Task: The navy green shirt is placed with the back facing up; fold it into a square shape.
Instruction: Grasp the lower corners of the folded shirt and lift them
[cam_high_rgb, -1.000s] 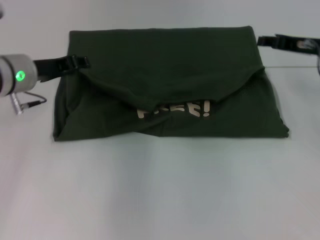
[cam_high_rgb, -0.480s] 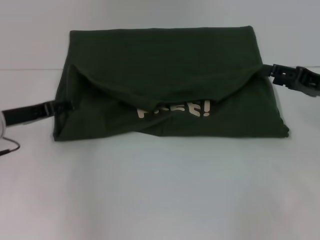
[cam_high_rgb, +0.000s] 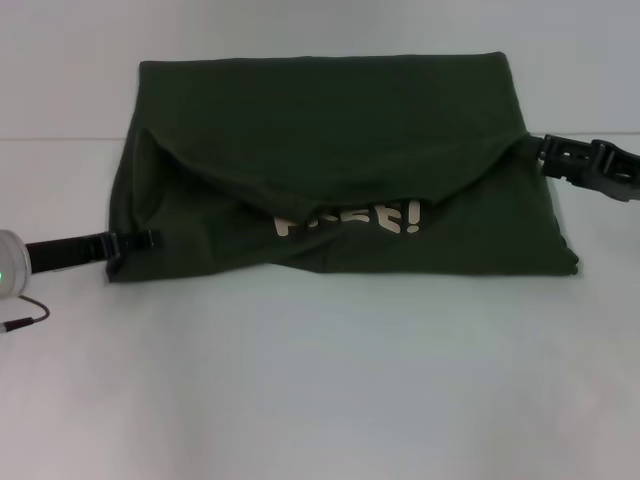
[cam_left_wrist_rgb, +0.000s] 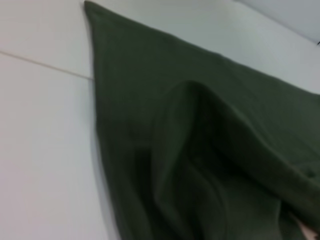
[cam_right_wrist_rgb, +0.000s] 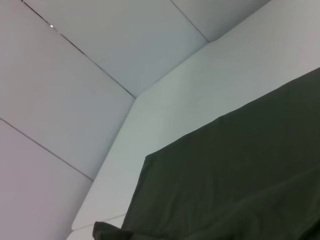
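Note:
My left gripper should take its near corner of the shirt and my right gripper, which is at the flap's end (cam_high_rgb: 525, 146), the opposite near corner (cam_high_rgb: 566, 264), before they pull the shirt closer.
The navy green shirt (cam_high_rgb: 330, 120) lies folded into a wide rectangle on the white table. Its far half is folded toward me in a curved flap that partly covers the cream lettering (cam_high_rgb: 350, 218). My left gripper (cam_high_rgb: 148, 238) is low at the shirt's near left corner, touching its edge. My right gripper (cam_high_rgb: 548, 150) is at the middle of the shirt's right edge, where the flap ends. The left wrist view shows the shirt's (cam_left_wrist_rgb: 200, 140) creased left side close up. The right wrist view shows its (cam_right_wrist_rgb: 240, 180) flat cloth and a corner.
The white table (cam_high_rgb: 320, 380) stretches bare in front of the shirt. A thin seam (cam_high_rgb: 60, 138) runs across the table behind the shirt's left side. Pale wall panels (cam_right_wrist_rgb: 75, 75) rise beyond the table's far edge.
My left gripper has moved toward me along the shirt's left edge, from the flap's end to the near left corner. My right gripper has moved from the far right corner to mid-edge.

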